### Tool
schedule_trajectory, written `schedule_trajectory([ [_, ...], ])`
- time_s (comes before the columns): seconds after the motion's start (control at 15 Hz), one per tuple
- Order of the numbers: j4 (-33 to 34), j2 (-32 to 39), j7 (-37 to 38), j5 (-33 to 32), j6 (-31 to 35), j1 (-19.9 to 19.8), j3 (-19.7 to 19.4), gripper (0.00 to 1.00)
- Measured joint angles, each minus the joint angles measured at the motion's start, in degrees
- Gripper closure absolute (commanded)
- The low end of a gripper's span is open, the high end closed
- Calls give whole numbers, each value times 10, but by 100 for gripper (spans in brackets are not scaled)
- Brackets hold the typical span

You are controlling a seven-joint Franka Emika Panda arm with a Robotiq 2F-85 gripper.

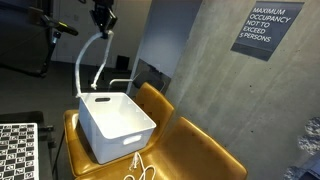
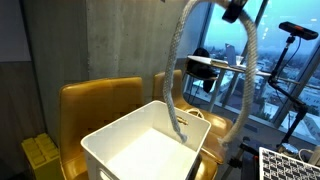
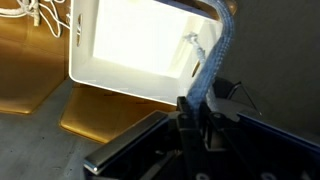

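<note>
My gripper should go back over the bin's middle (image 2: 148, 146) before it lowers and lets go of the rope, because one end of the white braided rope (image 2: 231, 142) is hanging outside the bin's rim.
My gripper (image 1: 103, 19) is raised high above a white plastic bin (image 1: 115, 124) and is shut on a white braided rope (image 1: 84, 58). The rope arcs down from the jaws, and one end hangs above the bin in an exterior view (image 2: 178, 110). In the wrist view the rope (image 3: 214, 62) runs from my jaws (image 3: 197, 108) down toward the bin (image 3: 150, 45) below. The bin stands on a mustard-yellow chair (image 1: 190, 150), and it also shows in an exterior view (image 2: 150, 150).
A second yellow chair (image 2: 95, 105) stands beside the bin. White cords (image 1: 140, 170) lie on the seat in front of the bin. A concrete wall (image 1: 205, 60) with an occupancy sign (image 1: 268, 28) is behind. A checkerboard (image 1: 18, 150) and tripods stand nearby.
</note>
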Motion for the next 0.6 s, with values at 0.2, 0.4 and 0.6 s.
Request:
schedule_trajectory([
  [0.2, -3, -70, 56, -1, -45, 21, 33, 97],
  [0.4, -10, -109, 65, -14, -62, 19, 41, 97],
  [0.6, -25, -96, 60, -46, -47, -13, 18, 97],
])
